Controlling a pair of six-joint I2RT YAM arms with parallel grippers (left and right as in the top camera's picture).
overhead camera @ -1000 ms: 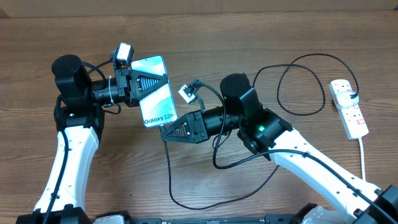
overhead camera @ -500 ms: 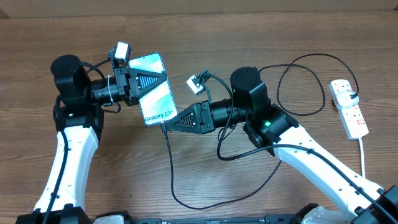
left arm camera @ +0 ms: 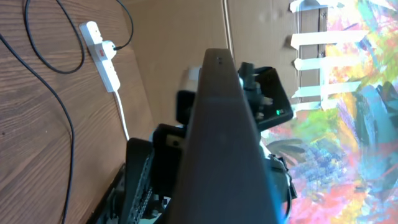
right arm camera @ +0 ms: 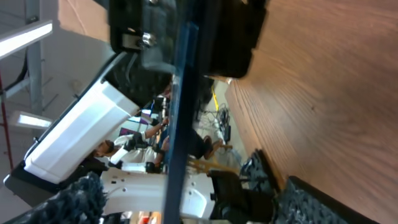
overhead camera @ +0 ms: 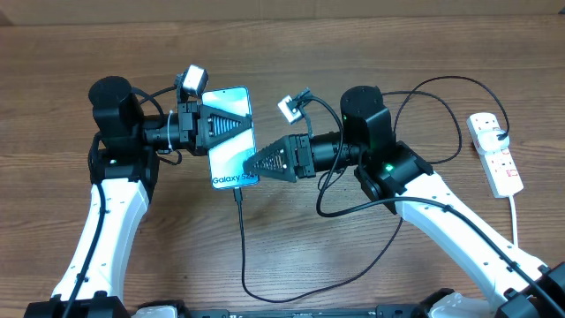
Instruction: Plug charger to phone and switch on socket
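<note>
My right gripper's fingers reach only the phone's near corner. Next, my left gripper moves the phone's long edge [overhead camera: 253, 144] deeper between them before my right gripper closes.
My left gripper [overhead camera: 238, 125] is shut on the phone [overhead camera: 231, 157], holding it above the table with its blue-teal screen up and the "Galaxy S24" text at the near short edge. In the left wrist view the phone's dark edge [left arm camera: 224, 137] fills the middle. The charger [overhead camera: 241, 238], a thin black cable, hangs from that near short edge and loops over the table [overhead camera: 291, 53] toward the socket [overhead camera: 494, 152]. My right gripper [overhead camera: 250, 165] sits at the phone's near right corner, open, its fingers spread either side of the phone's thin edge [right arm camera: 175, 124].
The socket [left arm camera: 102, 53] lies at the far right with a black plug in it and a white cord [overhead camera: 515, 221] running to the front edge. Thicker black arm cables [overhead camera: 327, 208] loop beside the right arm. A cardboard wall [overhead camera: 282, 9] closes the back.
The left arm carried the phone to the right. My right gripper followed along the phone's near edge and opened its fingers; the cable's end now stays at the phone.
</note>
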